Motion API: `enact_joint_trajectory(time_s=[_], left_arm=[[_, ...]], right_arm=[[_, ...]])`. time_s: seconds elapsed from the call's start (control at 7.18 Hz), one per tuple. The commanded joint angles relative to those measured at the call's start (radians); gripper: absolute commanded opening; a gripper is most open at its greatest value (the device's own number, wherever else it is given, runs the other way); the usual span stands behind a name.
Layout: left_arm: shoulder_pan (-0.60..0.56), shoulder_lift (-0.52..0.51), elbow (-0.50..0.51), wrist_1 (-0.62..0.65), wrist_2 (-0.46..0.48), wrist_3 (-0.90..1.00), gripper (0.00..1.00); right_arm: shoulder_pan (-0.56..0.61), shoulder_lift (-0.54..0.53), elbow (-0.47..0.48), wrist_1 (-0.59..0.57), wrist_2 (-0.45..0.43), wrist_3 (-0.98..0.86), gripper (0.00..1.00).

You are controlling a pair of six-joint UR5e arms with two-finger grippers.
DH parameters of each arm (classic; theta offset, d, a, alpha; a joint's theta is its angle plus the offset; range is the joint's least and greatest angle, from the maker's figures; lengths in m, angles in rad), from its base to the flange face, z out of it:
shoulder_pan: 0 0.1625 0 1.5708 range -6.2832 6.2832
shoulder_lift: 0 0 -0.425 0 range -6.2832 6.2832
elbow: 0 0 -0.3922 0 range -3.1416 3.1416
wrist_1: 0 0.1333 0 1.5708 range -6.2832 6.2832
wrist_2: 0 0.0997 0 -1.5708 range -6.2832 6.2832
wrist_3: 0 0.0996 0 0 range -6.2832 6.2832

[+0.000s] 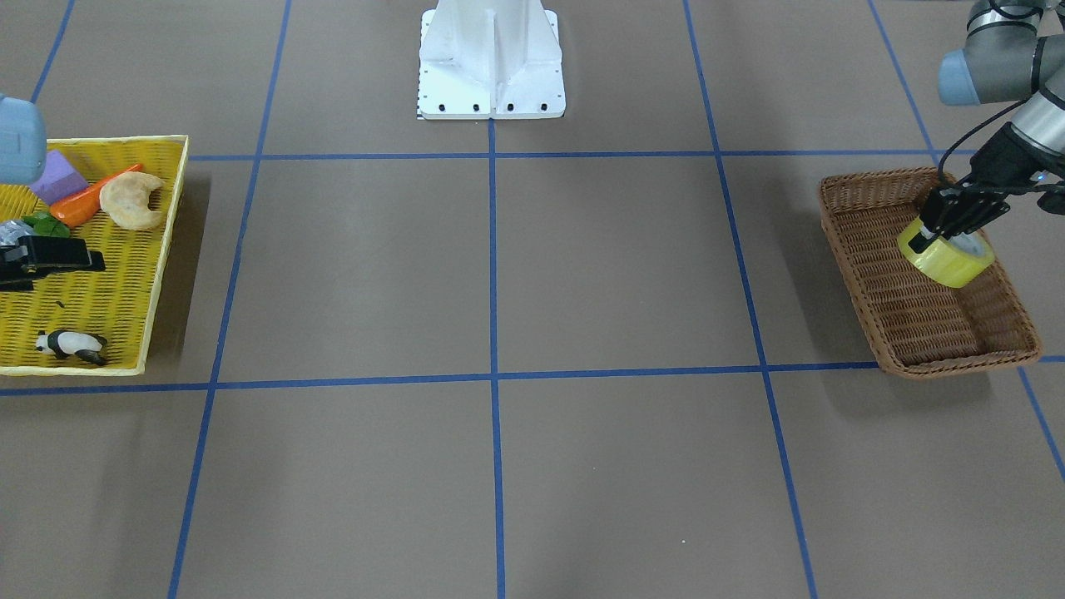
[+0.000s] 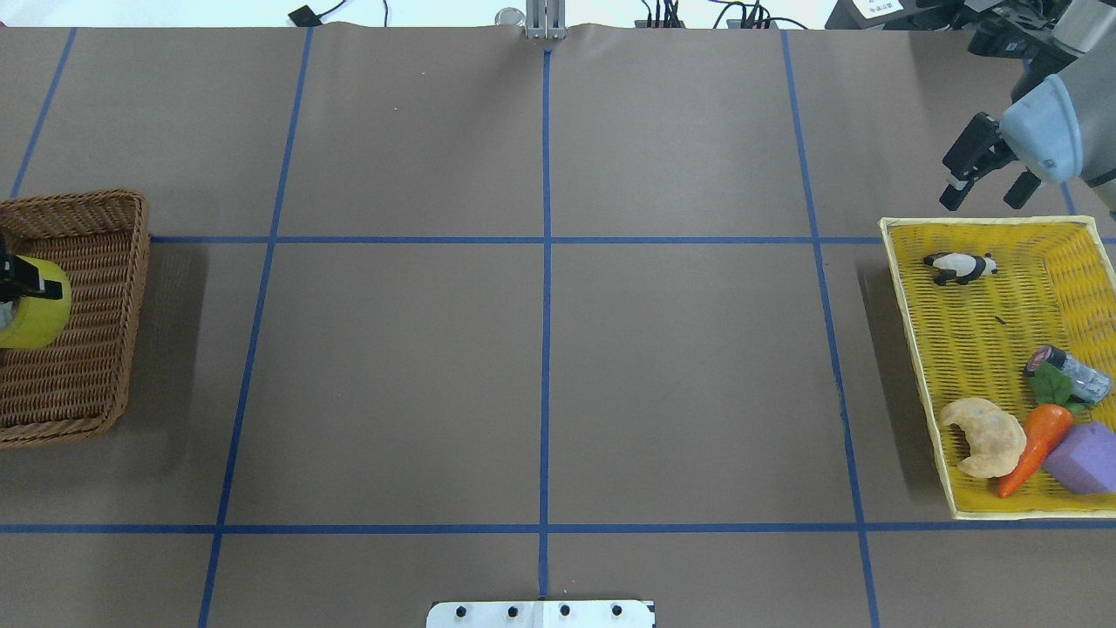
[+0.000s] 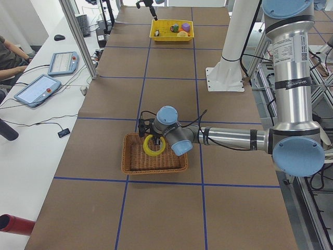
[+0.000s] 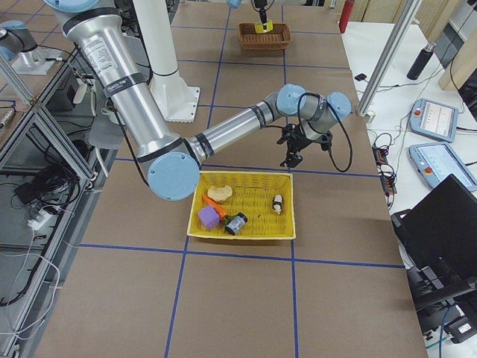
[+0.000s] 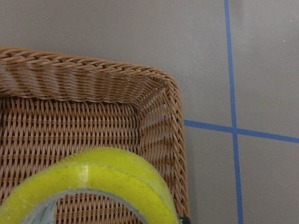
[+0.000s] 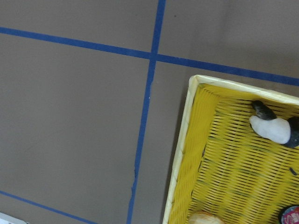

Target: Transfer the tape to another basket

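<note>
The yellow tape roll (image 1: 953,263) is hanging over the open bottom of the brown wicker basket (image 1: 923,318), so my left gripper should go on moving down until the roll rests there.
The yellow tape roll (image 1: 948,259) hangs tilted in my left gripper (image 1: 944,235), just over the inside of the brown wicker basket (image 1: 923,329). The gripper is shut on the roll's wall. In the overhead view the tape (image 2: 37,307) sits over the basket (image 2: 83,375) at the left edge. The left wrist view shows the tape (image 5: 98,177) close below, with the basket's corner (image 5: 159,107) behind it. My right gripper (image 2: 978,201) is open and empty. It hovers above the table just past the far rim of the yellow mesh basket (image 2: 911,366).
The yellow mesh basket holds a toy panda (image 2: 959,266), a croissant (image 2: 985,436), a carrot (image 2: 1037,445), a purple block (image 2: 1085,458) and a small bottle (image 2: 1068,371). The robot's white base (image 1: 491,62) stands at the table's middle edge. Blue tape lines cross the brown table.
</note>
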Motion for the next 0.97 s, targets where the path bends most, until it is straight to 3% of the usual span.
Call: enact_joint_trajectory(time_s=[0.0,0.42,0.84], left_arm=[[0.085,-0.003,-0.056,0.196,0.077,0.009,0.00],[0.098,-0.061,-0.043,0.377,0.101,0.171,0.00],[0.098,-0.115,0.055,0.379,0.095,0.185,0.00]], right_arm=[[0.000,-0.001,-0.007,0.007,-0.015,0.008,0.99],[-0.001,-0.015,-0.021,0.044,-0.014,0.014,0.99],[-0.001,-0.018,-0.052,0.098,-0.015,0.015,0.99]])
